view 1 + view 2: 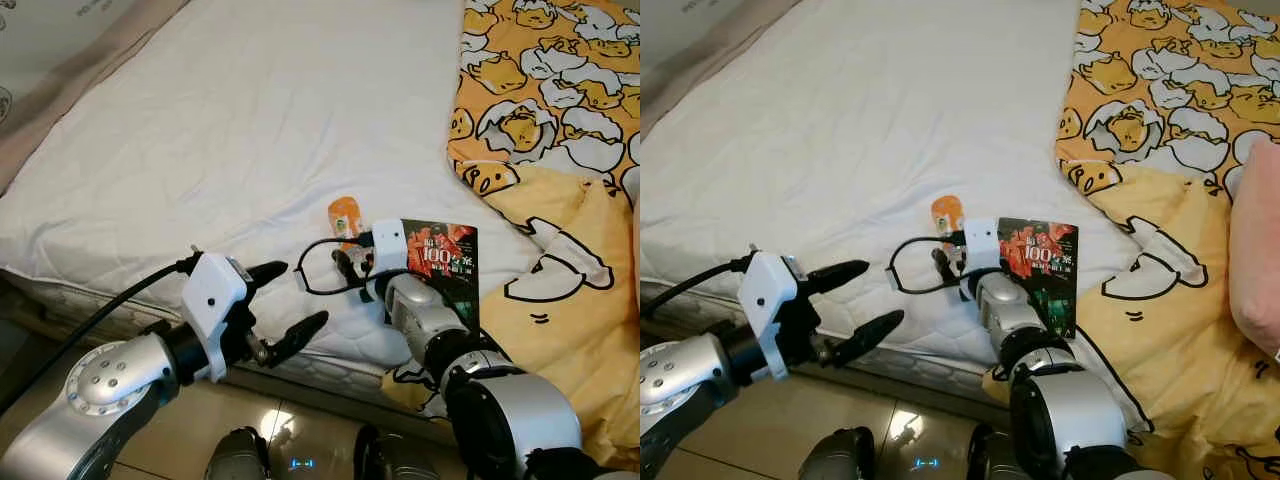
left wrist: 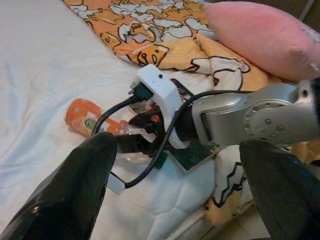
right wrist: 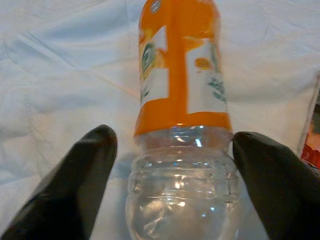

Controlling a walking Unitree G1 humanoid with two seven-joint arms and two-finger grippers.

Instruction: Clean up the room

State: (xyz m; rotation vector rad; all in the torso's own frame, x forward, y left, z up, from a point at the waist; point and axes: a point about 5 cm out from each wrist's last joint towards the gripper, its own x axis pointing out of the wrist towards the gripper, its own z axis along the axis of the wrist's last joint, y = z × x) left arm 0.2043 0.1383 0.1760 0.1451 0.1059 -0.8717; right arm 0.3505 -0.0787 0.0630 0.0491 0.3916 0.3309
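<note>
The robot should expect the orange-labelled plastic bottle to be empty when lifting it, because only ribs and pale mattress show through the clear end.
An orange-labelled plastic bottle lies on the white mattress, its clear end toward me. My right gripper is open, one black finger on each side of that clear end; the right finger looks close to touching. From the head, the right gripper sits just below the bottle. A dark book with red and white print lies beside the right wrist. My left gripper hovers open over the bed's front edge, to the left of the bottle, with nothing between its fingers.
A yellow blanket with egg cartoons covers the right side of the bed. A pink pillow lies at the far right. Tiled floor shows below the mattress edge. A black cable loop hangs off the right wrist.
</note>
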